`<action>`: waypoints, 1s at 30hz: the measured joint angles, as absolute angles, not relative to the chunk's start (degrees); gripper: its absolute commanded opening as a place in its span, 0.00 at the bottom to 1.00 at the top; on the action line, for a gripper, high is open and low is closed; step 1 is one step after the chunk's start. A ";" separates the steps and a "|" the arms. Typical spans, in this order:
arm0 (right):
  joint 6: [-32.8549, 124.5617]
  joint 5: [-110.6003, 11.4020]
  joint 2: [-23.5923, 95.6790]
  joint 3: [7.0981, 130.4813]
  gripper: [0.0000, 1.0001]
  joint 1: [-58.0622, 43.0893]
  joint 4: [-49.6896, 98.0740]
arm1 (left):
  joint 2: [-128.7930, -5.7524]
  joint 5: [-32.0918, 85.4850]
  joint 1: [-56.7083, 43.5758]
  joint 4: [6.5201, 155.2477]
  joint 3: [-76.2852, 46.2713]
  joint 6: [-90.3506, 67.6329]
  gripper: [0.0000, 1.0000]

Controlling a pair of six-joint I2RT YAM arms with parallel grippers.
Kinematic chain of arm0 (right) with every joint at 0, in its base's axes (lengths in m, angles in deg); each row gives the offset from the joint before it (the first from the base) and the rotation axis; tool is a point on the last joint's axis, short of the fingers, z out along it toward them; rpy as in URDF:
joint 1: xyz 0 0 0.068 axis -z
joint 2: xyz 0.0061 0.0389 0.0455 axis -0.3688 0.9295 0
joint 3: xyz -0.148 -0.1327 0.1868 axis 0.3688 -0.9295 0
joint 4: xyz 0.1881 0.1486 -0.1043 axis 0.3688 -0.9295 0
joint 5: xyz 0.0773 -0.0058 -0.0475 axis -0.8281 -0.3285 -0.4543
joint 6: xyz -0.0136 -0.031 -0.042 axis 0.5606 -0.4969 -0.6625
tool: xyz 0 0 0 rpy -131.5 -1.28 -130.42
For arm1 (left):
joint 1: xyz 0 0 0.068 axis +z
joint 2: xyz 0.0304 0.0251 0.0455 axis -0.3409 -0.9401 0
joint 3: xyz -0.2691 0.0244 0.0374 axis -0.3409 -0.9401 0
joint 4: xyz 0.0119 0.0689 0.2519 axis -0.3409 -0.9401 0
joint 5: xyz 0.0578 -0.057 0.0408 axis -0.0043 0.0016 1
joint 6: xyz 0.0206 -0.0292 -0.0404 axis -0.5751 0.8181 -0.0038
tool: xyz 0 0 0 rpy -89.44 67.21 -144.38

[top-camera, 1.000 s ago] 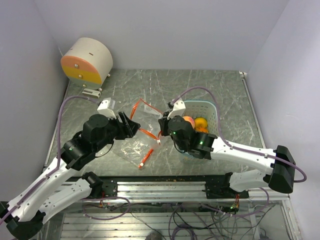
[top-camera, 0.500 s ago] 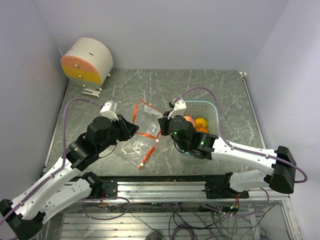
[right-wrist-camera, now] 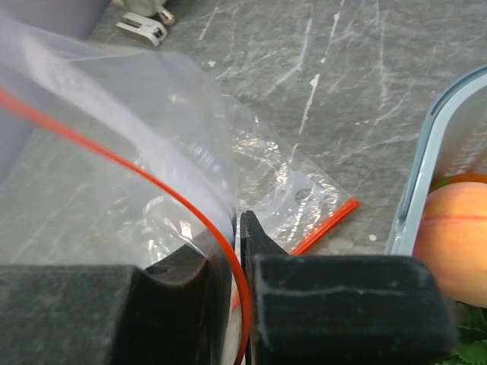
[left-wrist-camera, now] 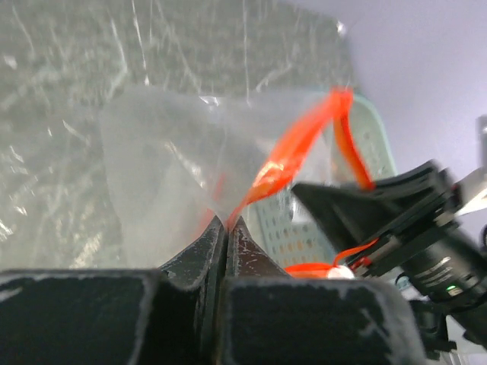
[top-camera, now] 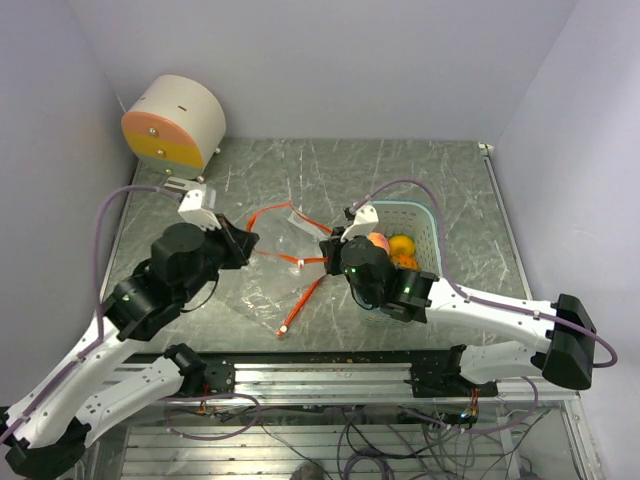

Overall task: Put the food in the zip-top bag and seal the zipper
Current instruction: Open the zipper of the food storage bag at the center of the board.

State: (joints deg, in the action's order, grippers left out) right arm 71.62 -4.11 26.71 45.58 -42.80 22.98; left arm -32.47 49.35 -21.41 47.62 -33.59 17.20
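Observation:
Both my grippers are stretching the bag's opening (top-camera: 290, 231), so my left gripper should move back gently and hold on to its edge of the bag while my right gripper gets the peach (top-camera: 378, 241) from the basket.
A clear zip-top bag (top-camera: 268, 290) with an orange-red zipper strip (top-camera: 290, 259) hangs stretched between both grippers. My left gripper (top-camera: 248, 243) is shut on the zipper edge at the left; in the left wrist view its jaws (left-wrist-camera: 227, 222) pinch the bag film (left-wrist-camera: 167, 144). My right gripper (top-camera: 327, 256) holds the opposite edge, its jaws (right-wrist-camera: 237, 220) almost together with film and red strip (right-wrist-camera: 137, 171) between them. The food, a peach (top-camera: 377, 240) and an orange (top-camera: 402, 246), lies in the pale teal basket (top-camera: 428, 218) right of the bag. The peach (right-wrist-camera: 453, 243) and a leafy green (right-wrist-camera: 473, 346) show beside my right gripper.
A round white device with an orange and yellow face (top-camera: 175, 122) stands at the back left, with a small white bracket (top-camera: 183, 185) before it. Walls close in on the left, back and right. A metal rail (top-camera: 320, 375) runs along the near edge.
My left gripper shut on the bag's zipper edge and drew it left and back, stretching the mouth. The right gripper stayed by the basket, still on the bag.

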 measured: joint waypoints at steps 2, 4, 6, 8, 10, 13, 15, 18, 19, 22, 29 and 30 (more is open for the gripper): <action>71.51 -5.71 25.88 44.90 0.28 -42.83 24.21 | -32.51 50.84 -21.43 46.92 -29.81 14.88 0.07; 70.83 -7.83 25.20 44.79 0.46 -42.83 25.69 | -32.86 51.73 -21.43 46.38 -27.52 12.90 0.07; 70.20 -9.27 25.18 44.92 0.77 -42.83 26.44 | -33.36 52.00 -21.41 46.51 -26.84 11.32 0.07; 69.34 -10.60 25.53 45.16 0.98 -42.80 26.07 | -34.61 52.04 -21.41 46.68 -27.39 10.36 0.07; 68.53 -11.43 25.92 45.34 1.00 -42.70 25.39 | -36.64 51.78 -21.41 48.13 -29.94 9.88 0.07; 67.84 -12.66 25.92 45.34 1.00 -42.65 24.60 | -39.88 50.86 -21.41 49.57 -34.60 9.81 0.07; 67.33 -13.49 25.81 45.47 1.00 -42.65 24.30 | -42.63 49.92 -21.41 50.14 -37.42 9.81 0.07; 66.81 -14.56 24.65 45.65 1.00 -42.65 23.86 | -44.75 49.29 -21.41 50.09 -38.73 9.66 0.07; 66.68 -14.65 23.89 45.80 1.00 -42.65 23.57 | -44.77 49.29 -21.41 50.31 -38.69 9.44 0.07; 66.57 -13.80 20.98 46.80 1.00 -42.65 22.46 | -44.31 49.37 -21.41 49.92 -37.62 8.85 0.07; 69.63 -5.01 18.14 52.75 1.00 -40.25 12.41 | -43.24 51.34 -21.41 43.69 -25.94 5.71 0.07; 70.74 -4.44 18.12 53.21 1.00 -38.67 9.96 | -43.02 51.71 -21.41 42.62 -23.89 5.09 0.07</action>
